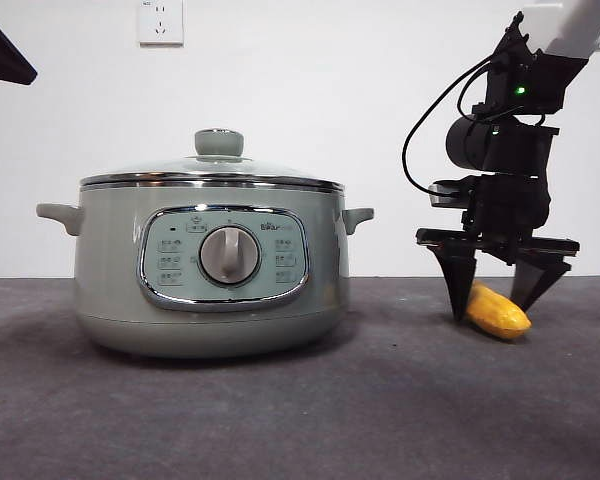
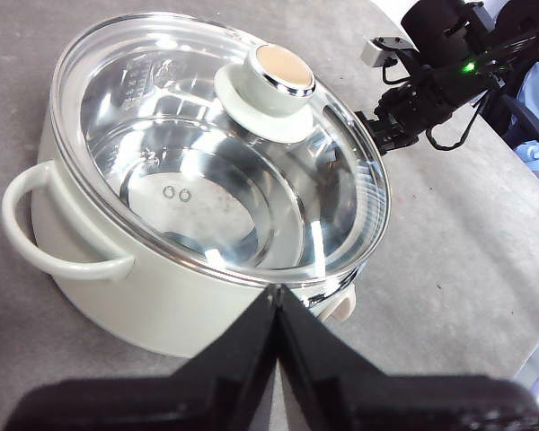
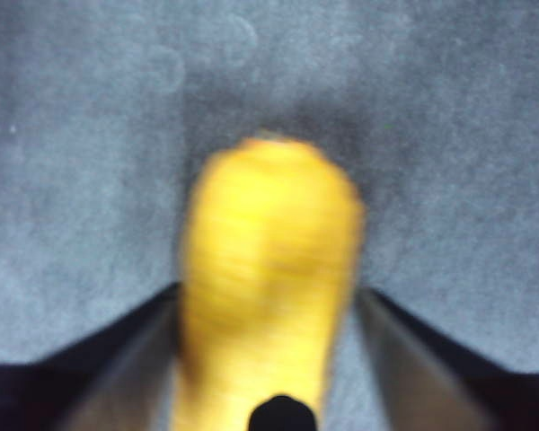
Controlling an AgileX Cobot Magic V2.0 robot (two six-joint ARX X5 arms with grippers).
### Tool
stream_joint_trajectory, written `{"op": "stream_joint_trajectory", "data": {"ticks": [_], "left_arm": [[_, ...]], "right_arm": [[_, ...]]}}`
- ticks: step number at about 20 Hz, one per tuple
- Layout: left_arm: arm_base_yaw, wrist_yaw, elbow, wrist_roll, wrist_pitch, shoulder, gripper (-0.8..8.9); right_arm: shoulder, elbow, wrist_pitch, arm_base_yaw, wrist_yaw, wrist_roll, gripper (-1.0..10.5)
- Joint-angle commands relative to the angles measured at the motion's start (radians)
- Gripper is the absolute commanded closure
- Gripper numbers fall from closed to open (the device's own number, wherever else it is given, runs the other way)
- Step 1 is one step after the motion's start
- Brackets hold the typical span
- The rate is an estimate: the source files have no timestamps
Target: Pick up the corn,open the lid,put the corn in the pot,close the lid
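Note:
The yellow corn (image 1: 498, 312) is much shorter than the pot's wide rim (image 1: 212, 182), so the corn will lie flat inside when the robot lowers it in.
The yellow-orange corn (image 1: 498, 312) lies on the dark table to the right of the pot. My right gripper (image 1: 495, 290) is down over it, open, one jaw on each side of the cob. In the right wrist view the corn (image 3: 268, 269) fills the space between the jaws, blurred. The sage-green pot (image 1: 210, 270) stands at centre left with the glass lid (image 1: 215, 172) closed on it. My left gripper (image 2: 277, 303) is shut and empty, held high over the pot's (image 2: 144, 305) near edge, above the lid (image 2: 216, 153).
The table is covered with a grey mat (image 1: 380, 400). A white wall with a socket (image 1: 160, 22) stands behind. The left arm shows as a black tip (image 1: 0, 50) at the top left corner. The right arm (image 2: 431, 81) shows beyond the pot in the left wrist view.

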Motion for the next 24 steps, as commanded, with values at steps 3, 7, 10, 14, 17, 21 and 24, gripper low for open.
{"op": "stream_joint_trajectory", "data": {"ticks": [3, 7, 10, 14, 17, 21, 24], "left_arm": [[-0.027, 0.000, 0.019, 0.019, 0.024, 0.034, 8.20], [-0.103, -0.030, 0.190, 0.038, -0.037, 0.164, 8.19], [-0.183, -0.179, 0.398, 0.103, -0.183, 0.304, 8.13], [-0.273, -0.334, 0.687, 0.147, -0.385, 0.511, 4.55], [-0.335, -0.428, 0.911, 0.191, -0.536, 0.672, 1.85], [-0.397, -0.480, 1.119, 0.195, -0.608, 0.838, 1.84], [-0.435, -0.510, 1.175, 0.214, -0.612, 0.915, 1.71]], "right_arm": [[-0.005, 0.018, -0.069, 0.013, 0.010, -0.009, 9.6], [-0.117, 0.018, -0.165, 0.012, 0.011, -0.037, 9.6], [-0.235, 0.018, -0.227, 0.012, 0.011, -0.045, 9.6], [-0.400, 0.018, -0.329, 0.012, 0.010, -0.064, 9.6], [-0.507, 0.018, -0.375, 0.012, 0.011, -0.072, 9.6], [-0.605, 0.017, -0.446, 0.012, 0.011, -0.068, 9.6], [-0.659, 0.016, -0.502, 0.013, 0.011, -0.061, 9.6]]}}
